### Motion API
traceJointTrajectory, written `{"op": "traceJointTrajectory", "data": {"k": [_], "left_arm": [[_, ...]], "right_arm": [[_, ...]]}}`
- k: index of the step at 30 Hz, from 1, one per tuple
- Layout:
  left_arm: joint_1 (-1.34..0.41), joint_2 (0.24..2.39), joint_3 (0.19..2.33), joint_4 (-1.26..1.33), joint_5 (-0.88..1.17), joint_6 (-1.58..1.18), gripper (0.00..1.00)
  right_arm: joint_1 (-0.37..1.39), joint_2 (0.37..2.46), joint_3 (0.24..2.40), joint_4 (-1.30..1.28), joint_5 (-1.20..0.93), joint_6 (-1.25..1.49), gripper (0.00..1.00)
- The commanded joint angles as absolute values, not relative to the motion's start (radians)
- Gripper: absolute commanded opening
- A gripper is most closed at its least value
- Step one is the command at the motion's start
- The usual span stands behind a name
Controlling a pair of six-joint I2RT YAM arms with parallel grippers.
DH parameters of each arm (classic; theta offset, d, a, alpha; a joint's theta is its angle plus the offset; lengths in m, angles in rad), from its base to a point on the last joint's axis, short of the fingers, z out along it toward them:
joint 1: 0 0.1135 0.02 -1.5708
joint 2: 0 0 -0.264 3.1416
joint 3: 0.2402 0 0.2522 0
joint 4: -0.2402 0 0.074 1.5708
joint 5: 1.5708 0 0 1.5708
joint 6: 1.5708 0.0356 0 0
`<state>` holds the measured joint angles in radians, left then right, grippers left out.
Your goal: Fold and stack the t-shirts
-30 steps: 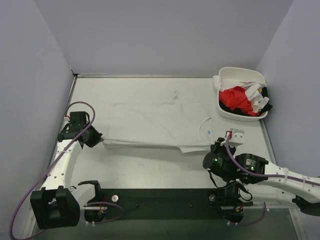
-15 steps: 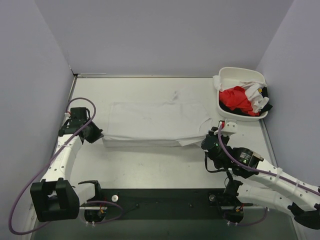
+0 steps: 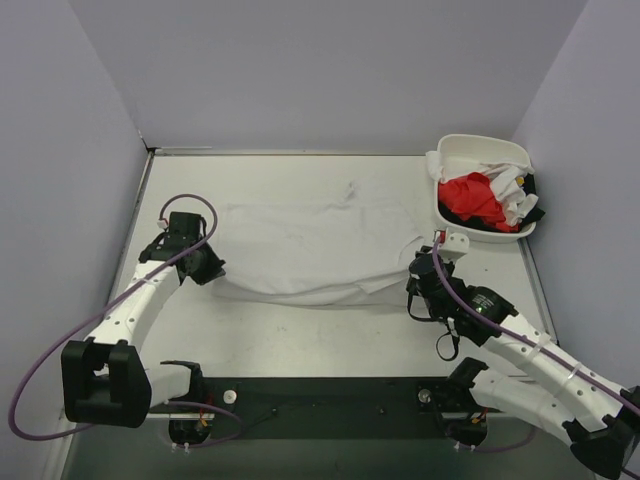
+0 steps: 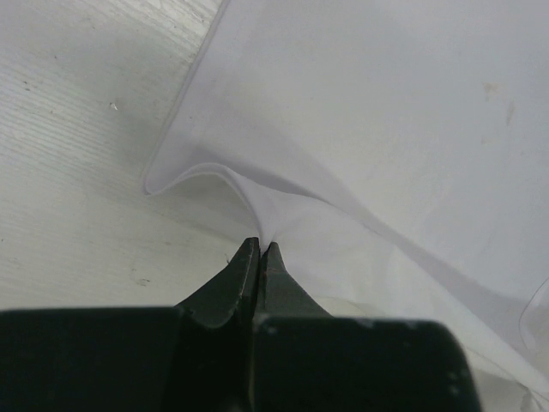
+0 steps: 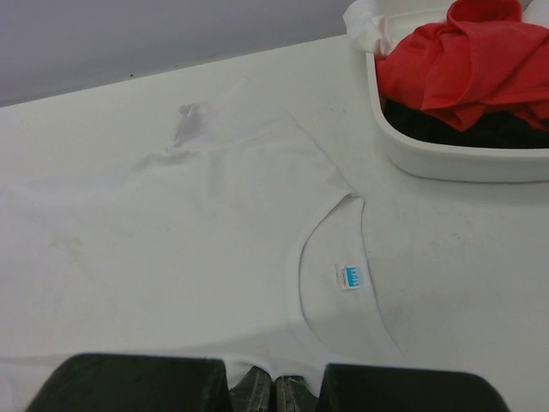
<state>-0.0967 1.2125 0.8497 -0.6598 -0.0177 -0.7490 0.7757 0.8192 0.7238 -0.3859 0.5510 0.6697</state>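
Both of the robot's grippers are holding the shirt's lifted near edge (image 3: 310, 295), and the shirt's body (image 3: 315, 240) is lying flat, so the right gripper should keep folding inward until the shirt's edge rests on its body.
A plain white t-shirt (image 3: 315, 245) lies spread across the middle of the table, its neck with a small blue label (image 5: 349, 275) toward the right. My left gripper (image 3: 213, 270) is shut on the shirt's near left corner, the cloth (image 4: 360, 137) rising in a fold from its tips (image 4: 259, 249). My right gripper (image 3: 415, 280) is shut on the shirt's near right edge by the collar (image 5: 276, 378). The near edge hangs lifted between both grippers. A bright red shirt (image 3: 472, 197) and other white shirts lie bunched in the tub.
A white rounded plastic tub (image 3: 455, 225) stands at the far right; it also shows in the right wrist view (image 5: 446, 159). Grey walls close the table on the left, back and right. A black rail (image 3: 330, 395) runs along the near edge.
Both grippers moved away from the near edge and inward, carrying the shirt's near edge up over the cloth. The near edge now sags in a curve between them.
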Motion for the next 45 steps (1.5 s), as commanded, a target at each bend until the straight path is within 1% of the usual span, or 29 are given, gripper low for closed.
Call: {"op": "traceJointTrajectory", "data": {"k": [1,10,19,28,45], "left_arm": [[-0.130,1.229,0.881,-0.603,-0.060,-0.782,0.00],[-0.126,1.235,0.885,-0.618,-0.101,-0.784,0.00],[-0.087,1.229,0.887,-0.627,-0.106,-0.778,0.00],[-0.078,1.250,0.874,-0.609,-0.089,-0.773,0.00],[-0.080,1.368,0.928,-0.571,-0.100,-0.802,0.00]], "right_arm": [[0.723,0.833,0.704,-0.339,0.505,0.629,0.00],[0.604,0.873,0.704,-0.287,0.391,0.588,0.00],[0.581,0.974,0.739,-0.227,0.325,0.563,0.00],[0.551,1.029,0.775,-0.206,0.310,0.548,0.00],[0.477,1.176,0.781,-0.123,0.253,0.546,0.00]]}}
